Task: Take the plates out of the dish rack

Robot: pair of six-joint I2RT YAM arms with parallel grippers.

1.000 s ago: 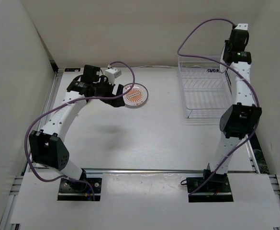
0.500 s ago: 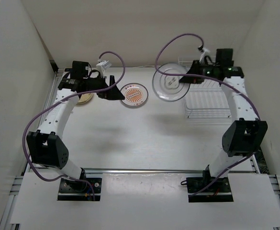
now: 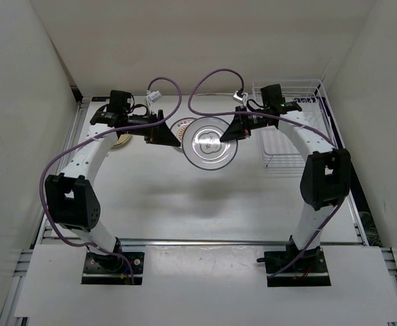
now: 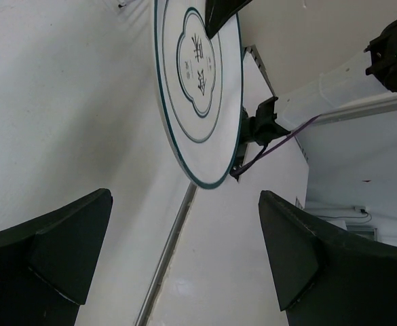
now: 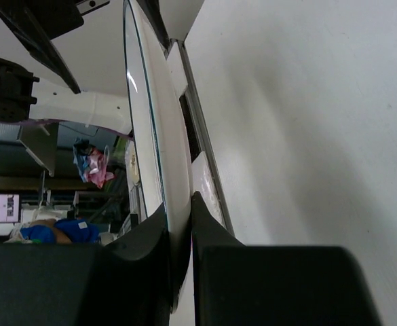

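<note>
The robot's right gripper holds the white plate, but the orange-patterned plate lies closer to the left gripper, so next the left gripper grasps the white plate's free rim (image 3: 184, 145) and stacks it.
My right gripper (image 3: 234, 130) is shut on the rim of a large white plate with grey rings (image 3: 214, 142) and holds it in the air over the table's far middle. The right wrist view shows this plate (image 5: 159, 122) edge-on, pinched between the fingers (image 5: 215, 238). My left gripper (image 3: 165, 134) is open and empty just left of the plate, facing its ringed face (image 4: 201, 81). A plate with an orange pattern (image 3: 180, 125) lies on the table, mostly hidden behind the held plate. The white wire dish rack (image 3: 290, 129) stands at the far right.
A small cream plate (image 3: 122, 140) lies on the table under my left forearm at the far left. White walls close in the table at the back and both sides. Purple cables loop above both wrists.
My right arm has swung left from the rack, carrying the ringed plate lower and over the table's middle. My left gripper has shifted slightly right towards it and stays open.
</note>
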